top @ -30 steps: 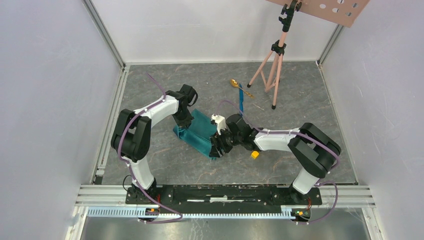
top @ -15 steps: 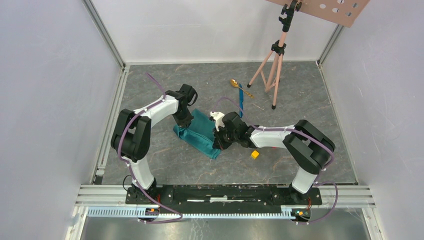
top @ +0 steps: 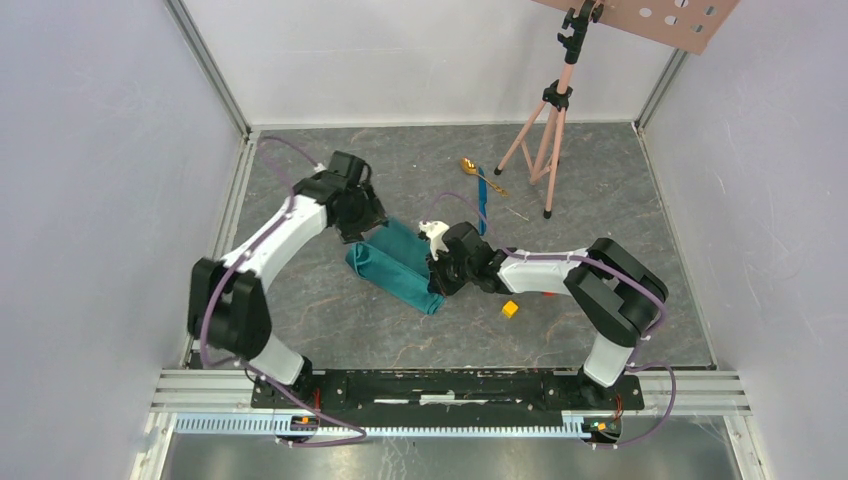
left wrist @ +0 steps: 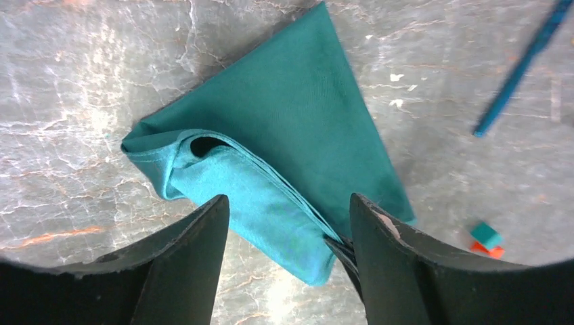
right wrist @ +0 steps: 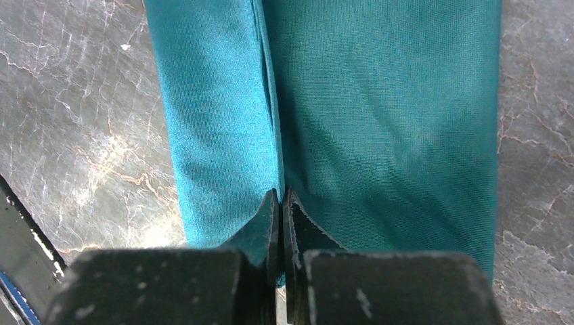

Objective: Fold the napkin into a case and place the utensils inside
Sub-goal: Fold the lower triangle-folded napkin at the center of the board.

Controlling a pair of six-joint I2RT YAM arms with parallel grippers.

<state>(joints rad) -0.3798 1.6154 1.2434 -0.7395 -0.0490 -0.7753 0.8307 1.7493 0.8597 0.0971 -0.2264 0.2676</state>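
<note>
I should take the bunched corner (top: 356, 258) with my left gripper before the utensils go in, because the napkin's fold gapes (left wrist: 204, 145) beside that corner while my right gripper pinches the opposite end.
The teal-green napkin (top: 393, 263) lies partly folded, with one side turned over in a strip beside a broad, flat part (left wrist: 271, 210). My left gripper (top: 360, 216) hangs above its far left end, open, fingers (left wrist: 183, 264) apart with nothing between them. My right gripper (top: 437, 272) is shut on the napkin's fold edge (right wrist: 271, 135) at the near right end, cloth pinched between its closed tips (right wrist: 281, 203). The gold spoon (top: 468, 166) and the blue knife (top: 482, 200) lie on the floor beyond the napkin, untouched; the knife (left wrist: 518, 68) also shows in the left wrist view.
A pink tripod (top: 545, 130) stands at the back right, near the utensils. A yellow cube (top: 510, 309) sits just right of the right gripper. A teal cube (left wrist: 486, 234) on a red one lies past the napkin. Grey walls close in the marbled floor.
My left gripper has opened, let go of the napkin and pulled back up and to the far left. My right gripper has shut on the napkin's edge and shifted slightly farther in.
</note>
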